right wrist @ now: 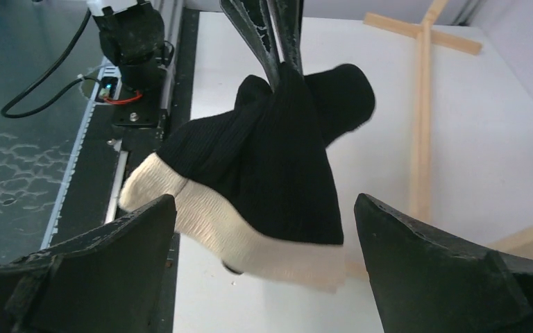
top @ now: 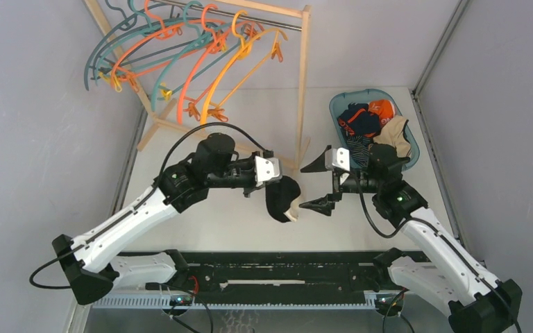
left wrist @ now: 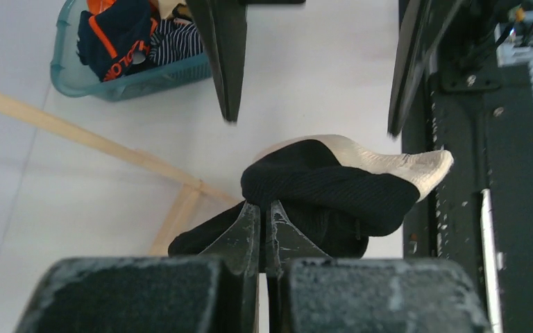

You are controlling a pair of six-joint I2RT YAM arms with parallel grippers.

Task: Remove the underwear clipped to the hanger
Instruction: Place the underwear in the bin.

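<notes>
My left gripper is far from the teal basket (top: 370, 130), which stands beyond my right gripper. So next my right gripper picks up the black underwear (top: 282, 200) and puts it in that place.
Black underwear with a white waistband (top: 282, 199) hangs above the table's middle, pinched in my shut left gripper (top: 280, 182). In the left wrist view the jaws (left wrist: 264, 208) are closed on the black cloth (left wrist: 333, 187), and the pale waistband sticks out to the right. My right gripper (top: 317, 184) faces it from the right, wide open, with a fingertip on either side of the garment but not touching it. Through the right wrist camera the underwear (right wrist: 271, 159) dangles between the open right gripper (right wrist: 264, 200). The hangers (top: 180, 55) on the rack carry no cloth.
A teal basket (top: 340, 104) at the back right holds more underwear: a navy pair with orange trim (top: 359, 119), a striped pair (top: 359, 147) and a beige pair (top: 395, 135). The wooden rack's post (top: 304, 83) and base stand just behind the grippers.
</notes>
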